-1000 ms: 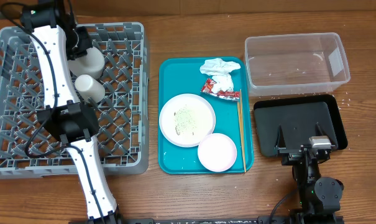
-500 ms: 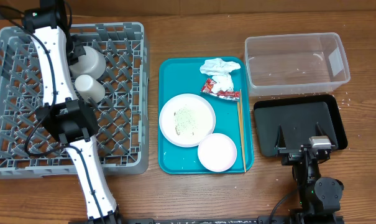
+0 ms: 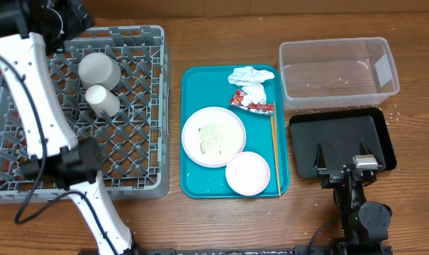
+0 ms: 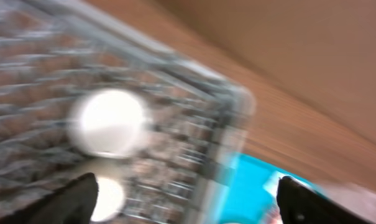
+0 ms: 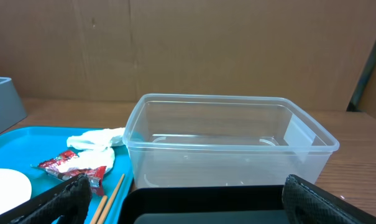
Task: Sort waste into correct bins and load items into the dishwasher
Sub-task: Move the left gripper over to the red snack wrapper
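Observation:
The white bowl and cup are in the rack, out of my left gripper's way. I keep moving that gripper until it hangs over the red snack wrapper.
The grey dishwasher rack holds a white bowl and, just in front of it, a white cup. My left gripper hangs open above the rack's back left corner, off the bowl. The left wrist view is blurred; the gripper is empty, with the bowl below. On the teal tray lie a crumpled napkin, a red snack wrapper, a large plate with food scraps, a smaller plate and chopsticks. My right gripper rests open at the black tray's front edge.
The clear tub stands behind the black tray; a few white specks lie in it and on the table at its right. In the right wrist view the tub is straight ahead, the napkin and snack wrapper to the left.
My left gripper has opened and swung up toward the back left, away from the bowl, which stays in the rack. The right arm has not moved.

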Action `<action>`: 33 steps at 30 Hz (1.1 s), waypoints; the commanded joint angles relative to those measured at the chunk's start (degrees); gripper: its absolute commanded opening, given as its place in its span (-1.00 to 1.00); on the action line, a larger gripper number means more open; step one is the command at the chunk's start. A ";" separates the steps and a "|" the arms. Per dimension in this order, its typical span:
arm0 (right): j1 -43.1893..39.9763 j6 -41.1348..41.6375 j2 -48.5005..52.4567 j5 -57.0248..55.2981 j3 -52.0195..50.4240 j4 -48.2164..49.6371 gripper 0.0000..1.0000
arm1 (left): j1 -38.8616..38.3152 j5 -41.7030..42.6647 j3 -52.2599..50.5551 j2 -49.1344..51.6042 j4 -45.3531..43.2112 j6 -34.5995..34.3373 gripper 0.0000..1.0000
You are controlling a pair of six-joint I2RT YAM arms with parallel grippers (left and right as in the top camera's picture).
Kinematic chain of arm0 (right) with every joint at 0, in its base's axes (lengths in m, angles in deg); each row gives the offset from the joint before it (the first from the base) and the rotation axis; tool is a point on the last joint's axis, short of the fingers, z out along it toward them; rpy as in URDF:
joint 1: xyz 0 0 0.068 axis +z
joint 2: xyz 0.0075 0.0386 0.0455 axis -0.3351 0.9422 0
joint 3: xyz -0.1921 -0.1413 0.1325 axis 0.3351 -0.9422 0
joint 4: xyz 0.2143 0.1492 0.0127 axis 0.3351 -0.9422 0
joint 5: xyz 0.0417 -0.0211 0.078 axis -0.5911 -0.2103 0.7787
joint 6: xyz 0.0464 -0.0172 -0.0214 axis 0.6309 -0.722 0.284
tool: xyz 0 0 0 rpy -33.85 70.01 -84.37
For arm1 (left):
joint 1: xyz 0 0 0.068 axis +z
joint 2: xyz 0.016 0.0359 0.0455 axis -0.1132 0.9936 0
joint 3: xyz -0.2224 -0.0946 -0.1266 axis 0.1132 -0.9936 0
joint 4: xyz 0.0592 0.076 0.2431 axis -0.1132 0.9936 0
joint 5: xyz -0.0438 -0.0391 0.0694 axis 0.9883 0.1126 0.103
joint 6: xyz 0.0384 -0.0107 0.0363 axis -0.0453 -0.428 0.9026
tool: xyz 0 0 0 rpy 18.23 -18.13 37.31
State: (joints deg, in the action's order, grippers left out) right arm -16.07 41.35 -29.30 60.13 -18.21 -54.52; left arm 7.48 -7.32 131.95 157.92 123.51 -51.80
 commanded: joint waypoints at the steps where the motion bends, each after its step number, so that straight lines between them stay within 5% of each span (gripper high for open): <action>1: 0.39 -0.02 -0.68 0.09 -0.61 0.22 1.00 | -2.54 24.13 0.09 0.04 1.31 2.34 0.93; 6: 0.39 -0.02 -0.68 0.07 -0.61 0.22 1.00 | -10.01 26.40 -0.15 0.11 6.62 12.98 0.93; 10: 0.39 -0.02 -0.68 0.09 -0.61 0.22 1.00 | -21.44 9.40 -0.28 1.03 8.46 15.06 0.81; 15: 0.39 -0.02 -0.68 0.09 -0.61 0.22 1.00 | -35.32 -5.79 -0.50 4.57 8.00 15.13 0.90; 19: 0.39 -0.02 -0.66 0.09 -0.61 0.22 1.00 | -41.94 -9.44 -0.50 8.90 7.34 14.43 0.74; 24: 0.39 -0.02 -0.68 0.09 -0.61 0.22 1.00 | -46.34 -17.03 -0.50 15.06 7.37 3.02 0.31; 33: 0.39 -0.02 -0.68 0.09 -0.61 0.22 1.00 | -46.27 -16.61 -0.50 20.15 4.20 -18.58 0.36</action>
State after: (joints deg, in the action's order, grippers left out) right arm -16.05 41.35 -29.30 60.11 -18.21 -54.50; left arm -39.73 -22.58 131.12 177.70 129.04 -57.61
